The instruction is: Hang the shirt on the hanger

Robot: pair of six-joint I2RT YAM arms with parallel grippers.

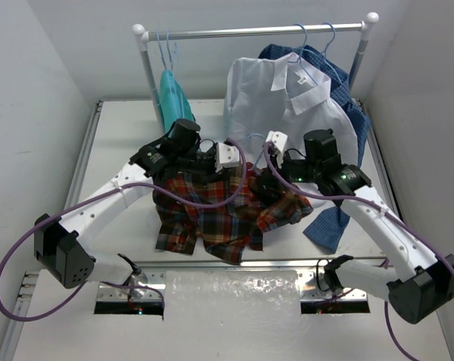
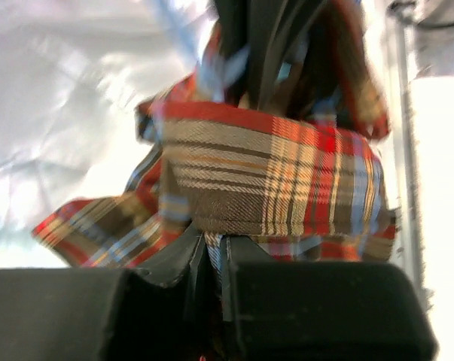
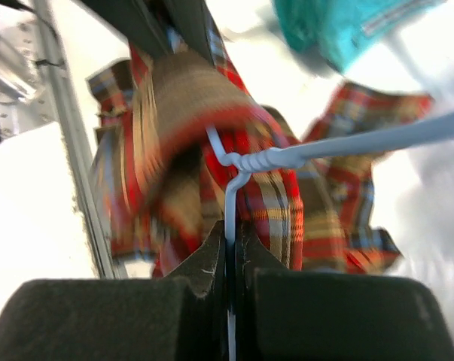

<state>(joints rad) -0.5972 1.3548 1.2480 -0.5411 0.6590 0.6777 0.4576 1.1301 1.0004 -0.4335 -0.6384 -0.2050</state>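
Observation:
The hanger's arm (image 3: pixel 230 201) is in my right gripper below the hanger's twisted neck, so my left gripper should take the hanger's hook (image 3: pixel 377 141) to free my right gripper for the shirt's other shoulder.
The plaid shirt (image 1: pixel 211 210) lies bunched on the white table between my two arms. My left gripper (image 2: pixel 214 242) is shut on a fold of the shirt (image 2: pixel 272 173) near its collar band, holding that part lifted. My right gripper (image 3: pixel 230 229) is shut on the thin pale-blue wire of the hanger (image 3: pixel 347 147), just below its twisted neck, with the shirt (image 3: pixel 189 98) draped behind it. In the top view the left gripper (image 1: pixel 202 168) and the right gripper (image 1: pixel 266 184) both sit at the shirt's far edge. Most of the hanger is hidden there by fabric and arms.
A clothes rack (image 1: pixel 249 31) stands at the back of the table. On it hang a teal garment (image 1: pixel 172 98), a white shirt (image 1: pixel 287 98), a blue checked shirt (image 1: pixel 351 113) and spare hangers (image 1: pixel 166 47). A clear plastic sheet (image 1: pixel 234 289) lies at the near edge.

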